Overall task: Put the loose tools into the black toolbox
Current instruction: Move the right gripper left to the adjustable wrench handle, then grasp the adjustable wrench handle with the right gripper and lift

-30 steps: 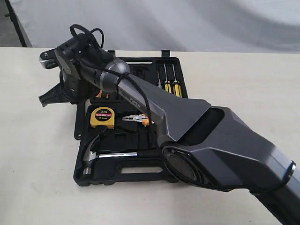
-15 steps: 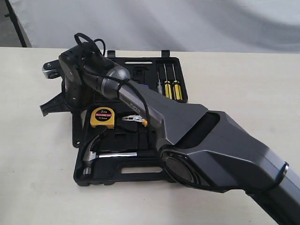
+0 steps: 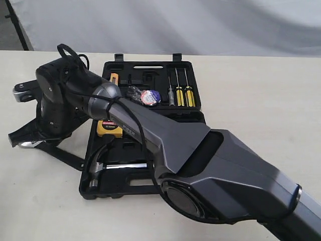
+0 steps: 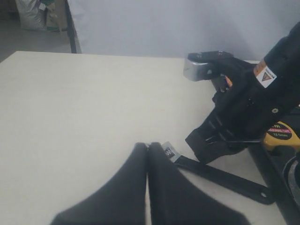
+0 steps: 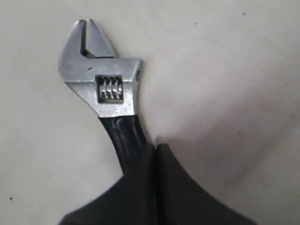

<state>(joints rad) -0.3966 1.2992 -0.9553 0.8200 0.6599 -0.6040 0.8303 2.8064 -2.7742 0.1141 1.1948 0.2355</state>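
Observation:
My right gripper needs to rise, open and straddle the handle (image 5: pixel 120 129) just under the wrench's head, as its closed fingers are to one side of the wrench handle (image 5: pixel 127 147).
The black case (image 3: pixel 145 187) lies open on the table. The claw hammer (image 3: pixel 98 163) rests in its near half and the wrapped tape roll (image 3: pixel 143 95) in its far half. The adjustable wrench (image 3: pixel 62 154) lies on the table left of the case, seen close up in the right wrist view (image 5: pixel 101 77). My right gripper (image 3: pixel 14 138) reaches across and rests shut against one side of the wrench handle (image 5: pixel 154 149), its fingers pressed together. My left gripper (image 4: pixel 147 147) is shut and empty, its tips well above the table, clear of the wrench. It is out of the exterior view.
The yellow tape measure (image 3: pixel 107 128) sits in the case, partly behind my right arm (image 3: pixel 165 135). Screwdrivers (image 3: pixel 180 93) line the far half. The right arm's body (image 4: pixel 253 103) stands over the case's left edge. Bare table lies left of the wrench.
My right arm has swung left and slightly down from beside the case's left edge, and the wrench's head has swung out from the case with it. The tape roll has come into sight and the pliers are now covered.

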